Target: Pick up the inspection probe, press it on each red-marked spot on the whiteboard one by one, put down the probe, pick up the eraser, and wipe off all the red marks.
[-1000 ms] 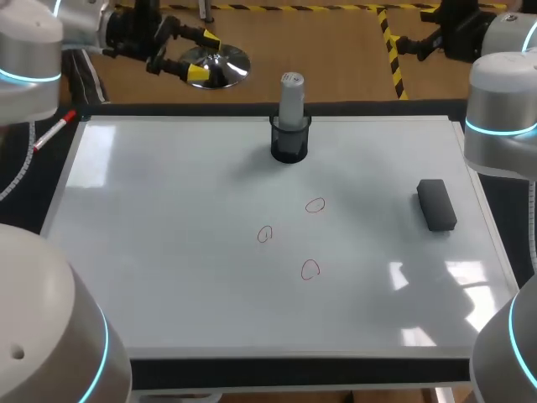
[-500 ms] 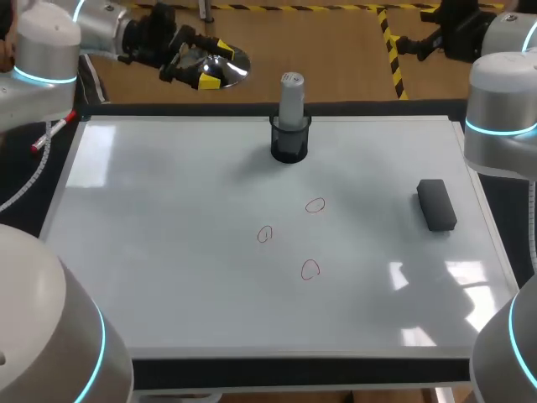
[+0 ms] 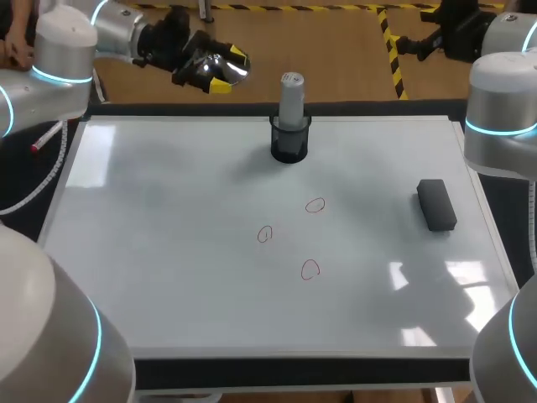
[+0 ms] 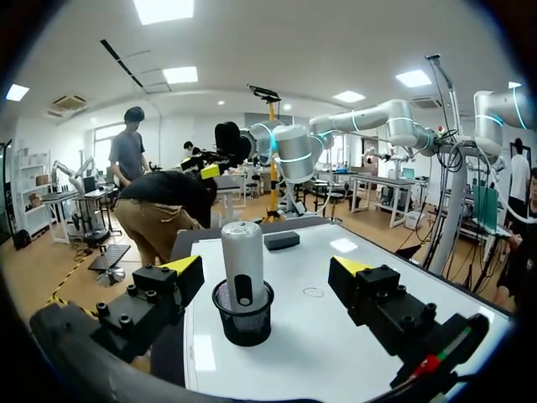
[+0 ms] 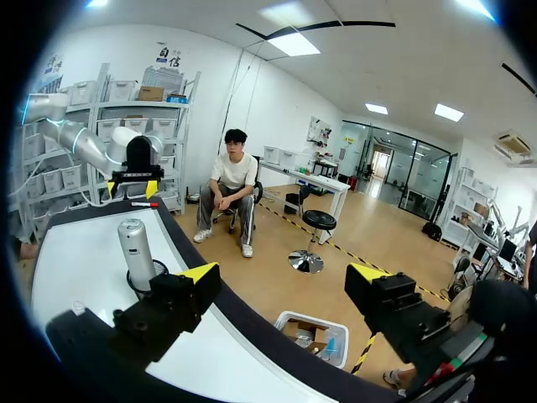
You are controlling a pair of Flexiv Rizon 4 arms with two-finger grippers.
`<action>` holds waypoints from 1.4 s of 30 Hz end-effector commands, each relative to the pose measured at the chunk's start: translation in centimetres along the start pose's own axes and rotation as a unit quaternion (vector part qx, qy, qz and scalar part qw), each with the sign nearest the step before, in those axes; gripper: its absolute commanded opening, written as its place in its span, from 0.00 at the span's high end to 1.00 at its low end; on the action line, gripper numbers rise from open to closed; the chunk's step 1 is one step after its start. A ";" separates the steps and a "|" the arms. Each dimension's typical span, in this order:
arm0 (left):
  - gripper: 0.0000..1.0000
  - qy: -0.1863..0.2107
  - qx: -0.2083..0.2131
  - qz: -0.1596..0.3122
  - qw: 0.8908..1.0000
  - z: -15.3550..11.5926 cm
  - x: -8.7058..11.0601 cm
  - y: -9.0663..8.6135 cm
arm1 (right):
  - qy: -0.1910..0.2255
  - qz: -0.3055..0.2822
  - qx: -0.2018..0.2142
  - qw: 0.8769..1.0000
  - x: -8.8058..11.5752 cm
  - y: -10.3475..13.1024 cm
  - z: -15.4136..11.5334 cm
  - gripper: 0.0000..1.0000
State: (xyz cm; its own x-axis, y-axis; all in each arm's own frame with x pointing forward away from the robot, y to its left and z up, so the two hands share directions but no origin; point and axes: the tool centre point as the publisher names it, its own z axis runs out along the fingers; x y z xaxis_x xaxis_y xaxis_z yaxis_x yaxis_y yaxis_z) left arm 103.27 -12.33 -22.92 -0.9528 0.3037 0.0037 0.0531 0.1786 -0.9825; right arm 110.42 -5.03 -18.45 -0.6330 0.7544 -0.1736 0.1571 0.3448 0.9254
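Observation:
The inspection probe point(image 3: 292, 96) should slide out when I lift it and leave the black mesh cup standing empty, because a gap shows inside the cup's rim point(image 3: 307, 122).
The grey inspection probe point(image 3: 290, 99) stands upright in a black mesh cup point(image 3: 289, 143) at the far middle of the whiteboard point(image 3: 168, 252). Three red circles point(image 3: 315, 205), point(image 3: 264, 234), point(image 3: 310, 269) are drawn mid-board. The black eraser point(image 3: 436, 204) lies at the right. My left gripper point(image 3: 228, 72) hovers open beyond the far edge, left of the probe. In the left wrist view the probe point(image 4: 242, 260) stands ahead, between the lines of the spread fingers of that gripper point(image 4: 267, 267). My right gripper point(image 5: 284, 273) is open and empty, off the board's far right corner.
A red marker point(image 3: 38, 144) lies off the board's left edge. The board's raised frame point(image 3: 294, 357) runs along the near side. My right arm's column point(image 3: 502, 109) stands by the right edge.
My left gripper has swung to the right along the far edge, closer to the probe. The right arm, probe and eraser have not moved.

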 end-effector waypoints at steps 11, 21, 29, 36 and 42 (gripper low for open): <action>0.00 0.074 0.023 -0.001 0.997 2.6 -2.3 1.5 | 0.000 0.000 0.000 1.000 0.0 0.0 0.0 0.00; 0.00 0.104 0.027 -0.004 0.994 4.2 -3.3 2.5 | 0.000 0.000 0.000 1.000 0.0 0.0 0.0 0.00; 0.00 0.125 0.029 -0.006 0.992 5.6 -3.9 3.5 | 0.000 0.000 0.000 1.000 0.0 0.0 0.0 0.00; 0.00 0.151 0.017 -0.004 0.988 7.0 -3.9 4.0 | 0.000 0.000 0.000 1.000 0.0 0.0 0.0 0.00; 0.00 0.166 0.010 -0.006 0.986 8.3 -4.1 4.5 | 0.000 0.000 0.000 1.000 0.0 0.0 0.0 0.00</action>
State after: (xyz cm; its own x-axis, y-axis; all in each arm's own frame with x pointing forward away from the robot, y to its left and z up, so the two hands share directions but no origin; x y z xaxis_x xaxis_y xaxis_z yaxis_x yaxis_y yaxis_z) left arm 104.15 -19.90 -28.38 -0.9086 0.4157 0.0396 0.0358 0.1721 -0.9844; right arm 110.42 -5.03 -18.45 -0.6330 0.7544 -0.1736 0.1571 0.3448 0.9254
